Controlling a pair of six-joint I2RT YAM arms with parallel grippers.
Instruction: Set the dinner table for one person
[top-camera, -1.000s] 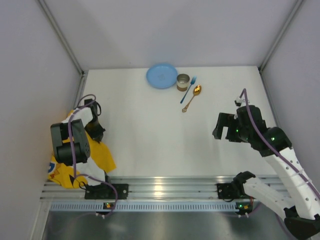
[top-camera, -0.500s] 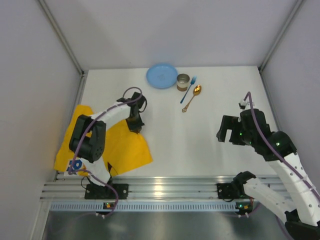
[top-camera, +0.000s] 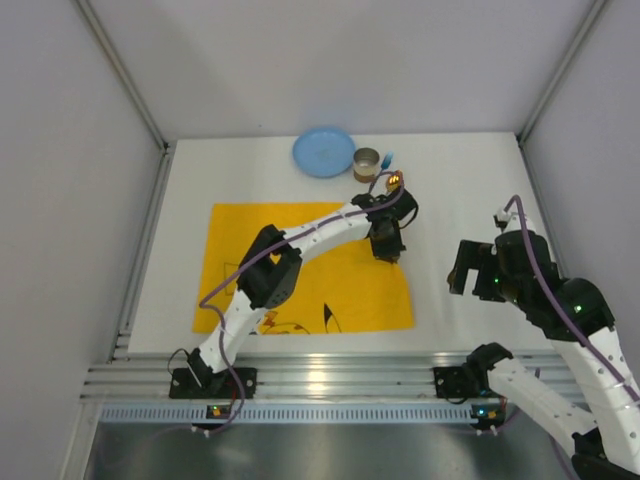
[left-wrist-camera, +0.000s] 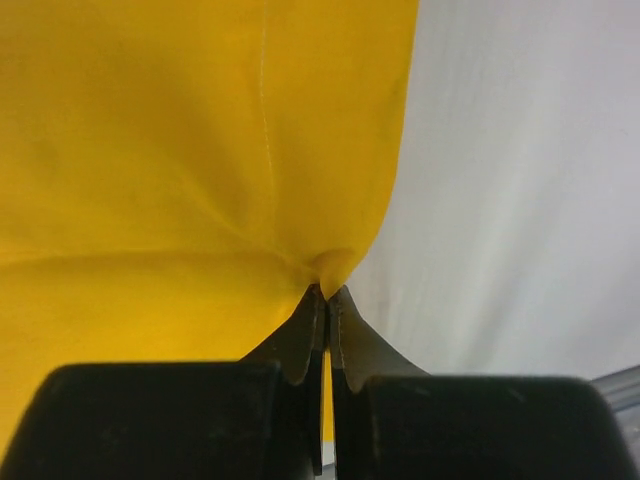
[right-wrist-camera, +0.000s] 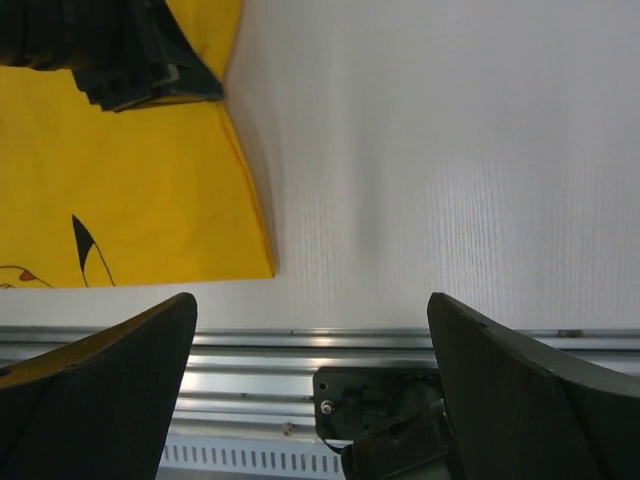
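The placemat is flat, with open table past its gripped edge, so I continue to pull it with my left gripper until it is centred, then let go.
The white dinner table carries a yellow cartoon-printed placemat, spread flat at its middle. My left gripper is shut on the middle of the placemat's right edge, stretched out across the table. My right gripper is open and empty above the bare table at the right, near the front rail. The placemat's near right corner shows in the right wrist view. A blue plate, a small metal cup, a blue fork and a gold spoon lie at the far edge.
The left arm lies across the placemat from the near left base. The silver rail runs along the near edge. Grey walls close in the left, back and right sides.
My left gripper has dragged the placemat from the left edge to the middle of the table, spreading it flat. My right gripper has drifted a little down and right.
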